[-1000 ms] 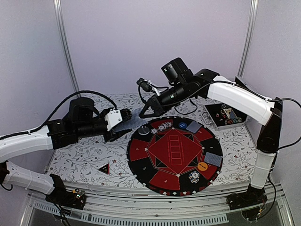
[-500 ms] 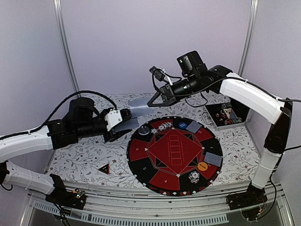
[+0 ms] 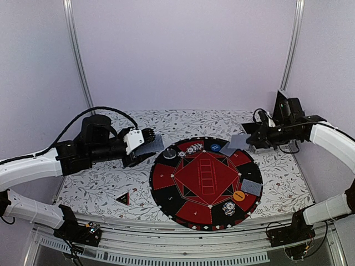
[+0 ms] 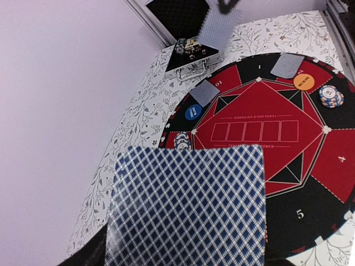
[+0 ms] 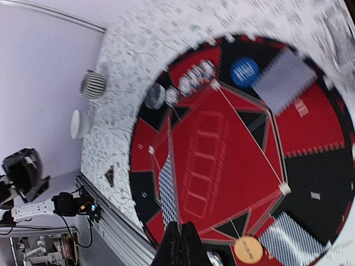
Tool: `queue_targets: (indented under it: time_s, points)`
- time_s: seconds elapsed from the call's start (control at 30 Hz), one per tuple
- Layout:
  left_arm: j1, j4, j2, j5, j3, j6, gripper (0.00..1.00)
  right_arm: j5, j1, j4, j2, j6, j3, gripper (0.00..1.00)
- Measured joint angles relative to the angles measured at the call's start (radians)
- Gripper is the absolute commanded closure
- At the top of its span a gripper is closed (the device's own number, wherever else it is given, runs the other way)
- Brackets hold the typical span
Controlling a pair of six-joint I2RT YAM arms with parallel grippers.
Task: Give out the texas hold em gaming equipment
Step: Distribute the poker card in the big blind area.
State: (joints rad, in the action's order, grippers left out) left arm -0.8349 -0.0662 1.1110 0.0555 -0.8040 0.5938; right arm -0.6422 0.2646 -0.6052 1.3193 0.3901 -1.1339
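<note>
The single card [image 3: 238, 142] is held by its edge and the face-down card [image 3: 251, 187] beside the orange disc lies open, so my right gripper should go on going there and let go.
My left gripper [image 3: 146, 144] hovers left of the round mat [image 3: 206, 183], holding a deck of blue-backed cards [image 4: 188, 205] that hides its fingers in the left wrist view. My right gripper [image 3: 248, 139] is shut on a single card [image 3: 239, 141], edge-on in the right wrist view [image 5: 166, 191], above the mat's far right rim. On the mat lie two face-down cards [image 3: 228, 148] [image 3: 251, 187], a blue disc [image 3: 214, 147], an orange disc [image 3: 239, 195], a dark disc [image 3: 170, 153] and chip stacks [image 3: 194, 148] [image 3: 228, 208]. A black-red triangle [image 3: 122, 198] lies on the cloth at front left.
An open metal case [image 4: 191, 55] with chips stands at the back right, partly behind my right arm. Metal posts rise at both back corners. The floral cloth [image 3: 94, 183] covers the table around the mat.
My right arm has swung from beside the left gripper's deck, across to the right, carrying one card down to the mat's far right rim. The left arm has stayed still.
</note>
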Motion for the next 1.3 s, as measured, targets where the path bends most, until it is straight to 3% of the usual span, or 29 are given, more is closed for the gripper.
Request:
queue_targets:
  time_s: [0.13, 0.23, 0.93, 0.97, 1.0, 1.07, 1.1, 1.2, 1.3]
  points:
    - [0.000, 0.000, 0.000, 0.005, 0.000, 0.000, 0.36, 0.038, -0.061, -0.024, -0.061, 0.050, 0.269, 0.98]
    - [0.000, 0.000, 0.000, 0.008, 0.000, 0.000, 0.36, 0.065, -0.090, -0.047, -0.059, 0.071, 0.368, 0.98]
    - [0.000, -0.001, -0.012, 0.008, 0.000, 0.000, 0.36, 0.179, -0.109, -0.086, -0.079, 0.089, 0.474, 0.98]
    - [0.000, -0.001, -0.012, 0.008, 0.000, 0.000, 0.36, 0.183, -0.109, -0.085, -0.079, 0.089, 0.474, 0.95]
    - [0.000, -0.001, -0.012, 0.008, 0.000, 0.000, 0.36, 0.187, -0.109, -0.085, -0.079, 0.090, 0.474, 0.85]
    - [0.000, -0.001, -0.012, 0.008, 0.000, 0.000, 0.36, 0.196, -0.109, -0.088, -0.079, 0.095, 0.474, 0.52]
    - [0.000, -0.001, -0.013, 0.008, 0.000, 0.000, 0.35, 0.204, -0.109, -0.090, -0.079, 0.097, 0.474, 0.44]
    - [0.000, -0.001, -0.013, 0.008, 0.000, 0.000, 0.36, 0.250, -0.109, -0.112, -0.088, 0.102, 0.471, 0.24]
    - [0.000, -0.001, -0.013, 0.008, 0.000, 0.000, 0.36, 0.341, -0.109, -0.174, -0.121, 0.105, 0.428, 0.17]
